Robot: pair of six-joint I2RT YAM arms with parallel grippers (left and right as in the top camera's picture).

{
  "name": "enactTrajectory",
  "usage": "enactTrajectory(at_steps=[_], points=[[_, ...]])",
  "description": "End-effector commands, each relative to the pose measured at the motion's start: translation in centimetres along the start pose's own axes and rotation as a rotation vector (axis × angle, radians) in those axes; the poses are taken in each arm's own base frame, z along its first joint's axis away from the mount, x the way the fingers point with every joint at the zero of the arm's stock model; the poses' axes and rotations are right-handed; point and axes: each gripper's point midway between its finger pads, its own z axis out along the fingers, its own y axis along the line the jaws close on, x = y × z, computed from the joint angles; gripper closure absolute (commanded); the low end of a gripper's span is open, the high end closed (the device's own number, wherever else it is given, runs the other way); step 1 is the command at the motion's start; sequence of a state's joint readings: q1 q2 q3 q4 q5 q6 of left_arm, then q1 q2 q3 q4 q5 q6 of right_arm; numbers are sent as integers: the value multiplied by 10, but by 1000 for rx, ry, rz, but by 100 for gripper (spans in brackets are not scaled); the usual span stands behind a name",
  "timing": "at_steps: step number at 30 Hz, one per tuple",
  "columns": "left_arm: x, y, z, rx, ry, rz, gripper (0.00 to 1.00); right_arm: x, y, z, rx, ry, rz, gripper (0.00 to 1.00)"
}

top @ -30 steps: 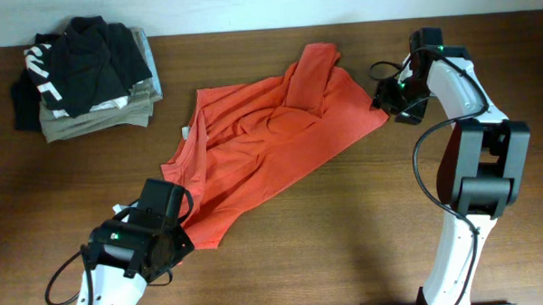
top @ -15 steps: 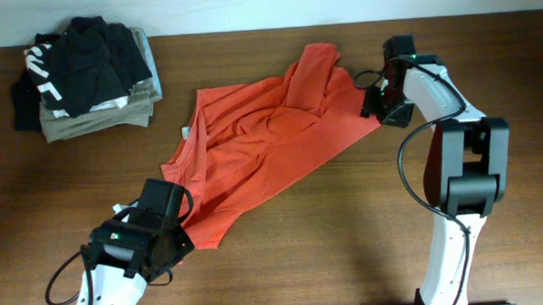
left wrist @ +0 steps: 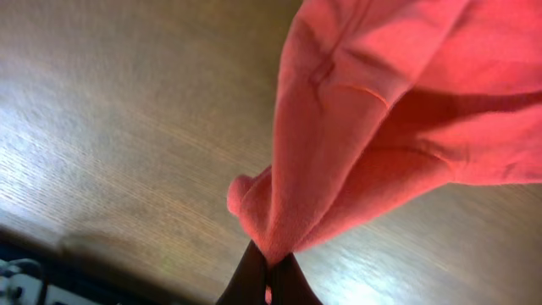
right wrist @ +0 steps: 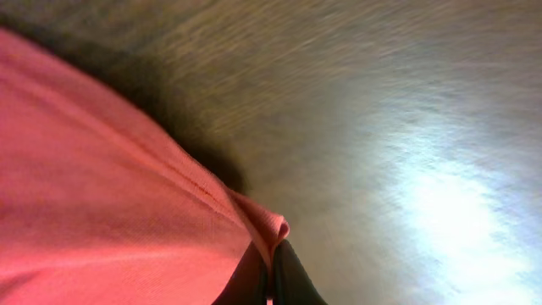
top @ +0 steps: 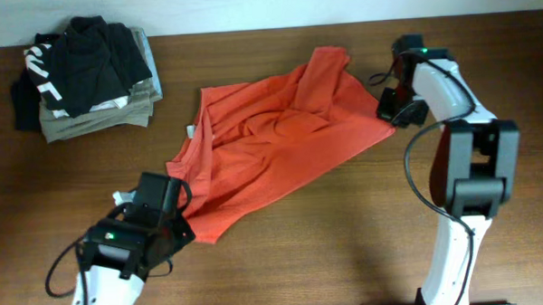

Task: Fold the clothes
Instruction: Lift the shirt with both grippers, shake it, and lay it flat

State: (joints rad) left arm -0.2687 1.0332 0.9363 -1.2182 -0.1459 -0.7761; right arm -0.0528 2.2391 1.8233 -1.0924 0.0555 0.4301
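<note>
The T-shirt's middle [top: 289, 125] is crumpled behind the T-shirt edge that my grippers hold. I should raise that edge [top: 295, 186] and swing the T-shirt out flat before I fold it.
The clothes, a red-orange T-shirt [top: 271, 139], lie crumpled across the middle of the brown table, stretched from front left to back right. My left gripper [top: 177, 213] is shut on the shirt's front-left corner; in the left wrist view the fabric [left wrist: 373, 127] rises out of the pinched fingertips [left wrist: 269, 269]. My right gripper [top: 385, 108] is shut on the shirt's right edge; in the right wrist view a fold of the hem [right wrist: 110, 212] sits clamped between the dark fingertips [right wrist: 269, 273]. No print shows on the shirt.
A stack of folded khaki garments [top: 107, 108] with a black printed garment [top: 78, 55] on top stands at the back left. The table's back edge meets a white wall [top: 248, 8].
My right gripper has moved in onto the shirt's right edge and closed on it. The shirt has shifted slightly right. My left gripper stays shut on its corner.
</note>
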Motion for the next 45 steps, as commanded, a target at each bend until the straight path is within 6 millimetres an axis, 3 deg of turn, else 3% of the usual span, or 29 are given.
enactTrajectory(at_steps=[1, 4, 6, 7, 8, 12, 15, 18, 20, 23, 27, 29, 30, 31, 32, 34, 35, 36, 37, 39, 40, 41, 44, 45], points=[[-58, -38, -77, 182, -225, 71, 99, -22, -17, -123, -78, -251, 65, 96], [-91, -55, -152, 324, -403, 75, 99, 9, -36, -229, -155, -426, 51, 96], [-105, -59, -199, 393, -513, 104, 99, 36, -50, -287, -208, -544, 60, 96], [-108, -59, -217, 418, -555, 114, 99, 45, -55, -306, -228, -591, 63, 96], [-113, -56, -251, 465, -636, 126, 99, 61, -64, -337, -264, -673, 69, 96], [-105, -25, -351, 598, -862, 105, 99, 118, -93, -426, -374, -910, 85, 96], [-93, 8, -381, 579, -934, 57, 99, 151, -110, -467, -418, -1006, 95, 96], [-102, 33, -380, 457, -985, -18, 99, 157, -115, -492, -443, -1078, 104, 96], [-116, 18, -367, 427, -957, -9, 99, 140, -109, -487, -429, -1063, 107, 96], [-160, -28, -319, 321, -878, 27, 99, 87, -84, -451, -380, -953, 98, 96], [-253, -130, -248, 266, -878, 101, 99, -14, -26, -396, -388, -888, 23, 96], [-294, -178, -231, 309, -963, 145, 99, -43, 8, -399, -521, -929, -36, 96], [-311, -193, -238, 326, -1034, 175, 99, -49, 14, -416, -565, -976, -52, 96], [-317, -195, -252, 329, -1072, 186, 99, -49, 8, -437, -573, -1030, -48, 96], [-319, -190, -286, 349, -1136, 184, 99, -43, -9, -472, -577, -1108, -33, 96], [-314, -171, -350, 382, -1243, 170, 99, -22, -48, -524, -566, -1213, 14, 96], [-307, -156, -381, 391, -1285, 162, 99, -7, -69, -543, -549, -1251, 43, 96], [-295, -139, -404, 395, -1294, 156, 99, 8, -90, -548, -518, -1252, 69, 96], [-291, -136, -400, 381, -1268, 169, 99, 11, -92, -539, -505, -1216, 50, 96], [-285, -143, -367, 349, -1159, 234, 99, 9, -90, -509, -467, -1111, 39, 96], [-284, -149, -341, 323, -1083, 265, 99, 3, -87, -481, -445, -1012, 46, 96], [-282, -158, -297, 290, -959, 274, 99, -3, -85, -455, -424, -926, 53, 96], [-261, -185, -145, 192, -568, 332, 99, -19, -76, -330, -326, -526, 76, 96], [-241, -188, -87, 163, -409, 340, 99, -16, -75, -284, -291, -388, 84, 96]])
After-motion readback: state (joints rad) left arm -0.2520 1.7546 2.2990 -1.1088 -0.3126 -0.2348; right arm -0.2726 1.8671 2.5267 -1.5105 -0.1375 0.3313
